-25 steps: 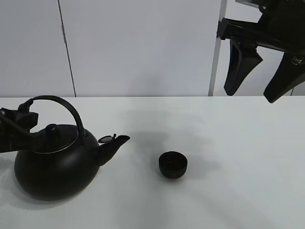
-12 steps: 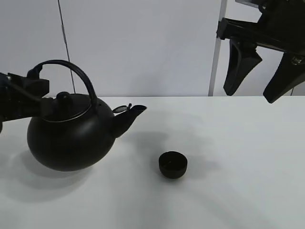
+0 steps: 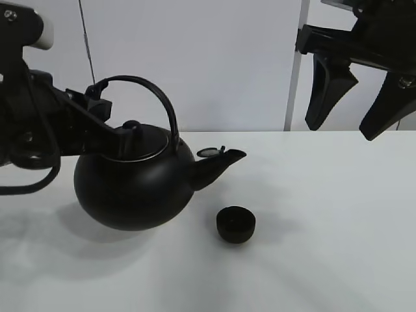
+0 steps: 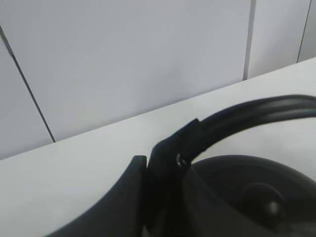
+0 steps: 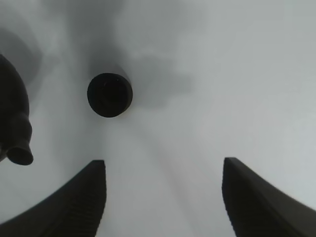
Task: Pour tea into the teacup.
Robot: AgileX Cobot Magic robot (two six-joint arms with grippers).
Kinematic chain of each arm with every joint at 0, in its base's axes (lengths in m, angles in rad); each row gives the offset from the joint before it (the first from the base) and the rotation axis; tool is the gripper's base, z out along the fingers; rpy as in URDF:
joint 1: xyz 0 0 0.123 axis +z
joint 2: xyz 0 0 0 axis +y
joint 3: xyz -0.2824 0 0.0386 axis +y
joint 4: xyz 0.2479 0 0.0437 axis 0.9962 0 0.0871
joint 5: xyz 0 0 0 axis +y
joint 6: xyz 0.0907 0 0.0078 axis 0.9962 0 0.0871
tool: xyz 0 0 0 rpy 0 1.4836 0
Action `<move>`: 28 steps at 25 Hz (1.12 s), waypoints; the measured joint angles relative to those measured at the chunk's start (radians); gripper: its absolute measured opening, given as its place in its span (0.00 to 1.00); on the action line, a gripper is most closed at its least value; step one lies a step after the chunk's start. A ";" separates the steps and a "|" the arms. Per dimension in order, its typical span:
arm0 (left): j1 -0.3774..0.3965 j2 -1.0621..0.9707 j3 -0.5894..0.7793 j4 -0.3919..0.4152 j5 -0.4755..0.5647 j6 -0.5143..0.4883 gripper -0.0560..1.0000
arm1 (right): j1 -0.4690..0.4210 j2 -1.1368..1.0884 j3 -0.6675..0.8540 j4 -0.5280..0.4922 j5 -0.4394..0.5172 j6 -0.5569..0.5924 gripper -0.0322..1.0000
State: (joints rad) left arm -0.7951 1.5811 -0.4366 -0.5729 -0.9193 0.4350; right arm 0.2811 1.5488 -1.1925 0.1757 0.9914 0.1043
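Observation:
I should lower the kettle with my left gripper and tip its spout toward the teacup's opening (image 3: 236, 216), because the kettle's spout (image 3: 235, 156) hangs too high and away from the teacup.
A large black kettle (image 3: 133, 188) with an arched handle hangs above the white table (image 3: 325, 260), its spout (image 3: 218, 164) pointing right and ending above the teacup in the fixed camera's picture. My left gripper (image 3: 97, 107) is shut on the left end of the kettle's handle (image 4: 247, 116). The small matte-black teacup (image 3: 235, 224) stands upright on the table, right of the kettle. It also shows in the right wrist view (image 5: 109, 95), with the spout (image 5: 19, 148) at the edge. My right gripper (image 3: 354, 97) is open and empty, held high at the back right.
A white panelled wall (image 3: 195, 65) runs behind the table. A grey vertical post (image 3: 294, 71) stands at the back right, beside my right gripper.
My left gripper has lifted the kettle off the table and carried it right, toward the teacup. The spout now ends near the cup. The right arm and cup have not moved.

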 joint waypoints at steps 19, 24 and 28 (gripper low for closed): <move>-0.017 0.149 -0.105 -0.069 0.045 0.008 0.16 | 0.000 0.000 0.000 0.000 0.000 0.000 0.48; -0.017 0.179 -0.119 -0.069 0.047 0.008 0.16 | 0.000 0.000 0.000 0.000 0.000 0.000 0.48; -0.017 0.179 -0.120 -0.069 0.031 0.019 0.16 | 0.000 0.000 0.000 0.000 0.000 0.000 0.48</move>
State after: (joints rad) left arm -0.8118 1.7603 -0.5564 -0.6416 -0.8885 0.4536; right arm 0.2811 1.5488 -1.1925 0.1757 0.9914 0.1043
